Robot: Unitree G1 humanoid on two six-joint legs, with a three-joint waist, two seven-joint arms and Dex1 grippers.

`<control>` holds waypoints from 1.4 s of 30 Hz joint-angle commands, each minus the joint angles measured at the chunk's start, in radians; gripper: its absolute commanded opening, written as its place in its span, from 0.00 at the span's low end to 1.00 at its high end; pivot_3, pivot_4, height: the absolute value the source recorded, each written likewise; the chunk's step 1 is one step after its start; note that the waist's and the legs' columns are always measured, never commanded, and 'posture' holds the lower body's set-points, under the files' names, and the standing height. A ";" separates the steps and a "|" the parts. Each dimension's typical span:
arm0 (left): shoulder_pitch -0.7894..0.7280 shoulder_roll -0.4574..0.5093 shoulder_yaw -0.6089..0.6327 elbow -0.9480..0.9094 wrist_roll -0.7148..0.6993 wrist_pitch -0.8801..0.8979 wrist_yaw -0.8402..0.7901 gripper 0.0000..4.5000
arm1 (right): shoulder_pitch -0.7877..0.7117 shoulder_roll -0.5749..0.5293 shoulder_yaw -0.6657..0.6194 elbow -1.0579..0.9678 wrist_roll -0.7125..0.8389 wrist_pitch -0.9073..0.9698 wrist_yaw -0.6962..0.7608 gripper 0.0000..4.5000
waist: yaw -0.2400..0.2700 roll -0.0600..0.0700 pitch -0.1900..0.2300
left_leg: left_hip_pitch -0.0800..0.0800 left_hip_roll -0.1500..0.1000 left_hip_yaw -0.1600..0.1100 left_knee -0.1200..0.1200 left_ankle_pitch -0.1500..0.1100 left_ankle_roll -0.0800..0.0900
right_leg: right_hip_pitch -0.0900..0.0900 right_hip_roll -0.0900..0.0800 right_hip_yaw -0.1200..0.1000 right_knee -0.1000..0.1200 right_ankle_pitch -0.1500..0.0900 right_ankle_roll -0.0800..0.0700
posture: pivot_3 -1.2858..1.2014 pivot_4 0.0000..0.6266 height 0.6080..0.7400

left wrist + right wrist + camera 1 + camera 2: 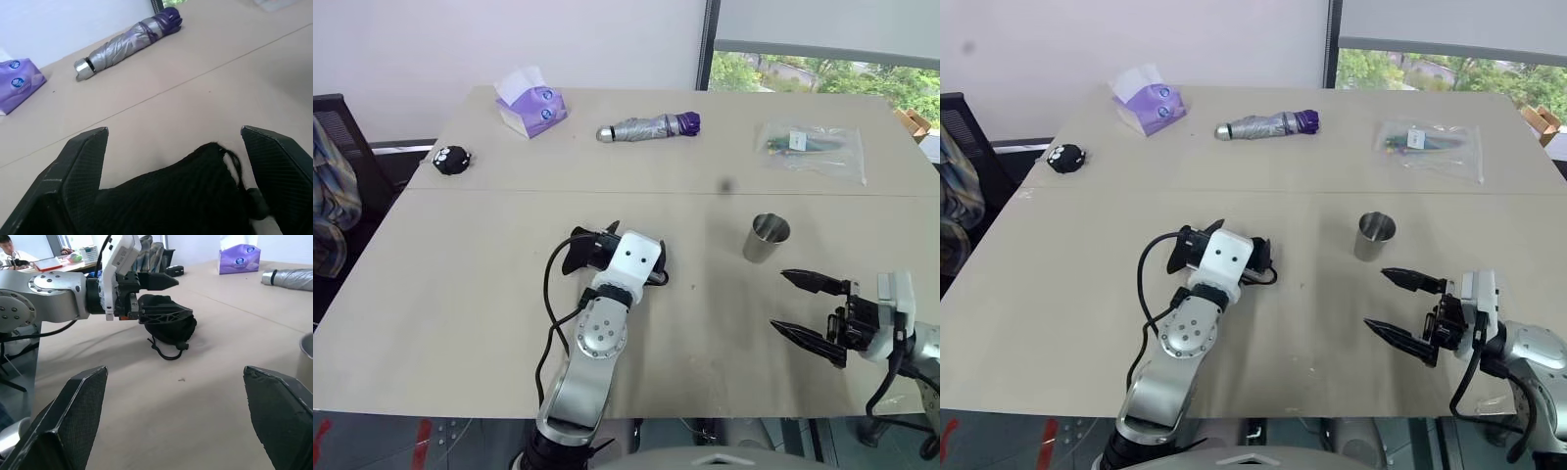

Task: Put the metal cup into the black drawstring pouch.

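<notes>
The cord sticks out in a loop at one corner (pixel 236 164) of the black drawstring pouch (pixel 171 196). The cord will hang down from the pouch's opening when I pick the pouch up.
The metal cup (pixel 766 238) stands upright on the table, right of centre, its rim (pixel 308 352) also at the edge of the right wrist view. The black drawstring pouch (pixel 186 196) lies crumpled on the table at centre, its cord (pixel 166 352) trailing beside it. My left gripper (pixel 173 134) is open, one finger on either side of the pouch, and is not closed on it. My right gripper (pixel 779 301) is open and empty, near the table's front right, a little short of the cup.
Along the far side of the table lie a purple tissue pack (pixel 530 106), a folded silver umbrella (pixel 649 126) and a clear plastic bag (pixel 811 145). A small round black object (pixel 451 159) sits at the far left. A chair (pixel 333 186) stands left of the table.
</notes>
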 commanded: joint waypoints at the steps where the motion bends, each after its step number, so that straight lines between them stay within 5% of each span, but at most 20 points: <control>1: 0.043 0.013 0.009 -0.066 0.042 0.032 0.001 1.00 | -0.015 -0.002 -0.008 0.007 0.002 -0.022 0.012 1.00 | 0.000 0.000 0.000 | 0.000 0.000 0.000 0.000 0.000 0.000 | 0.000 0.000 0.000 0.000 0.000 0.000 | 0.52 0.24 1.00; 7: 0.129 0.100 0.031 -0.162 0.047 0.036 -0.085 1.00 | -0.016 -0.004 -0.004 0.037 -0.001 -0.032 0.041 1.00 | 0.000 0.000 0.000 | 0.000 0.001 0.000 0.000 0.000 0.000 | 0.000 0.000 0.000 0.000 0.000 0.000 | 0.52 0.24 1.00; 13: 0.113 0.222 0.184 -0.140 0.057 0.018 -0.115 1.00 | -0.029 0.011 0.014 0.048 -0.011 -0.042 0.042 1.00 | 0.000 0.000 0.000 | 0.001 0.002 0.000 0.000 0.000 0.000 | 0.000 0.000 0.000 0.001 0.000 0.000 | 0.52 0.24 1.00; 35: 0.202 0.191 0.146 -0.234 0.101 0.033 -0.162 1.00 | -0.008 0.053 0.018 0.039 -0.018 -0.082 0.017 1.00 | 0.000 0.000 0.000 | 0.002 0.003 0.001 0.000 0.000 0.000 | 0.000 -0.001 0.001 0.001 0.000 0.000 | 0.52 0.24 1.00; 42: 0.211 0.203 0.143 -0.195 0.140 0.016 -0.147 0.32 | -0.003 0.048 0.015 0.038 -0.012 -0.082 0.026 1.00 | 0.000 0.000 0.000 | 0.001 0.002 0.001 0.000 0.000 0.000 | 0.000 -0.001 0.001 0.001 0.000 0.000 | 0.52 0.24 1.00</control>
